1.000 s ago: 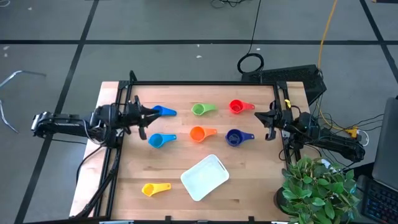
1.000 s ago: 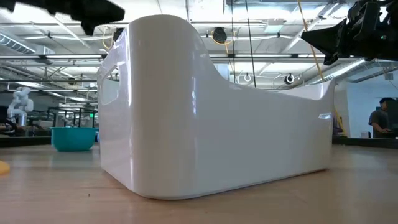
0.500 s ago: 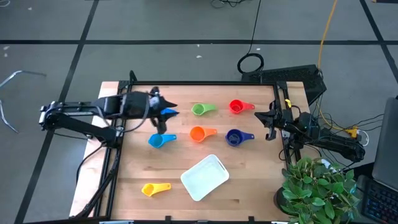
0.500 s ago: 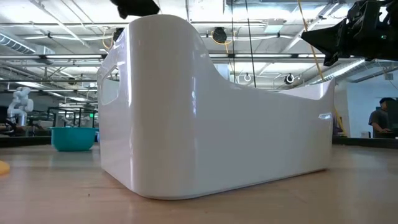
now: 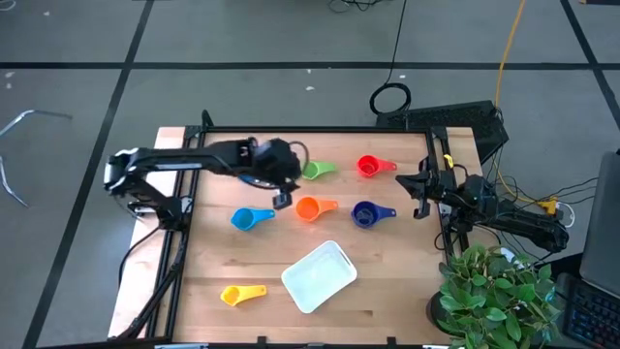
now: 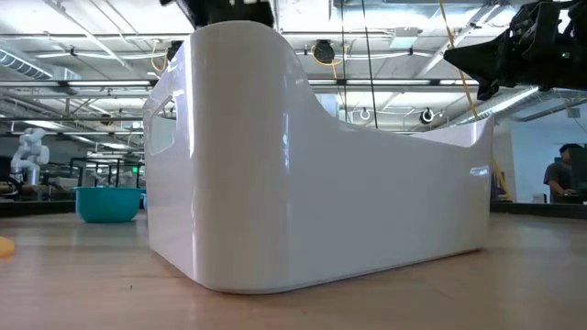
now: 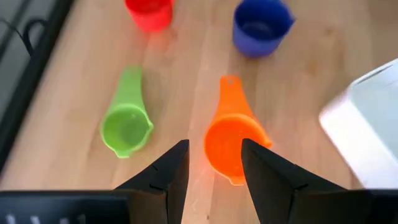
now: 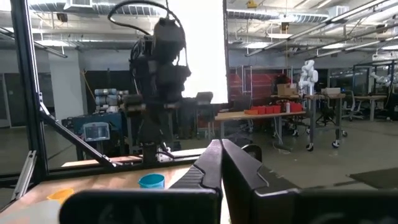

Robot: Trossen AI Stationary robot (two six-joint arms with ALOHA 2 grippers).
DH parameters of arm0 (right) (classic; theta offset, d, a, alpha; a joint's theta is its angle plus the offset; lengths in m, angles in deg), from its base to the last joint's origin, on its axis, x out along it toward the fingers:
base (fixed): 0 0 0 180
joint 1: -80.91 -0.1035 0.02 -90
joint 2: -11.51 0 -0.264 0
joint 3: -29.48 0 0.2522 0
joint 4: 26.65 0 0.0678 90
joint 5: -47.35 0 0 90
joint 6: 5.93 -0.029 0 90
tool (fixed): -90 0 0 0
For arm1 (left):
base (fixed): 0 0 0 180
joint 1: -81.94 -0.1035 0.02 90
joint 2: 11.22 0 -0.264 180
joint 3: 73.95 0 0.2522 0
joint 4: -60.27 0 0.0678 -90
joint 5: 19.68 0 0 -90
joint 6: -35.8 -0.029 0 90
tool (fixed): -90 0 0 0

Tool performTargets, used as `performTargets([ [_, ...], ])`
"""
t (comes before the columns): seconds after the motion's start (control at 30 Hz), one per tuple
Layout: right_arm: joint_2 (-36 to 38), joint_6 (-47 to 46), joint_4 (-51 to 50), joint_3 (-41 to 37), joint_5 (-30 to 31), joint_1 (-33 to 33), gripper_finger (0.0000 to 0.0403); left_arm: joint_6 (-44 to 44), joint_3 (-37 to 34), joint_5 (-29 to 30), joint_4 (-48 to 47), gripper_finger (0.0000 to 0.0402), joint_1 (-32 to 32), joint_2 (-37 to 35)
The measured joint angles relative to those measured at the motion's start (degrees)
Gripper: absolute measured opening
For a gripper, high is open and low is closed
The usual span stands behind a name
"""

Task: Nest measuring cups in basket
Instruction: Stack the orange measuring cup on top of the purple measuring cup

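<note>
The left gripper's open fingers are on both sides of the orange cup's rim [image 7: 206, 148] beside open wood, so the robot should keep lowering them until one finger goes into the bowl [image 7: 227, 147], and then close them.
The white basket [image 5: 318, 276] stands near the table's front middle and fills the low view [image 6: 312, 165]. Around it on the table lie the orange cup [image 5: 312, 207], green cup [image 5: 315, 170], red cup [image 5: 370, 166], dark blue cup [image 5: 366, 213], light blue cup [image 5: 247, 218] and yellow cup [image 5: 240, 294]. A second blue cup [image 5: 254, 179] is mostly hidden under my left arm. My left gripper [image 7: 214, 165] is open above the table, its fingers over the orange cup's bowl [image 7: 233, 146], with the green cup [image 7: 127, 121] beside it. My right gripper [image 8: 219, 162] is shut and waits at the right edge [image 5: 418, 194].
A potted plant [image 5: 494, 291] stands past the table's front right corner. Cables and a dark box [image 5: 455, 121] lie at the far right. Black frame rails run along the table's left and right edges. Bare wood lies between the basket and the cups.
My left gripper has swung from the table's left edge toward the middle, passing over the blue cup, and now hangs by the orange cup. The cups and the basket have stayed where they were.
</note>
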Motion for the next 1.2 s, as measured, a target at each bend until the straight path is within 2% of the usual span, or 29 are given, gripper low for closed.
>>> performTargets([
  [0.3,0.01,-0.03,-1.51,0.0,-0.03,0.01,0.0,3.01,0.0,-1.73,1.81,0.015,-0.03,11.73],
  [0.5,0.0,-0.01,-2.35,0.0,-0.12,0.0,0.0,4.57,-0.02,-2.13,1.8,0.015,-0.45,17.11],
  [0.77,0.01,-0.01,-3.63,0.0,-0.19,0.01,0.0,5.54,-0.04,-3.44,1.94,0.015,-1.1,20.58],
  [0.93,-0.07,-0.01,-3.9,0.0,-0.19,0.0,0.0,5.88,-0.04,-7.02,1.94,0.0148,-1.05,21.09],
  [1.07,-0.07,-0.13,-4.6,0.0,-0.19,0.0,0.0,7.04,-0.04,-7.06,1.91,0.012,-1.08,21.09],
  [1.2,-0.09,-1.4,-7.19,0.0,-0.19,0.02,0.0,7.36,-0.04,-7.06,1.84,0.0053,-1.12,21.09],
])
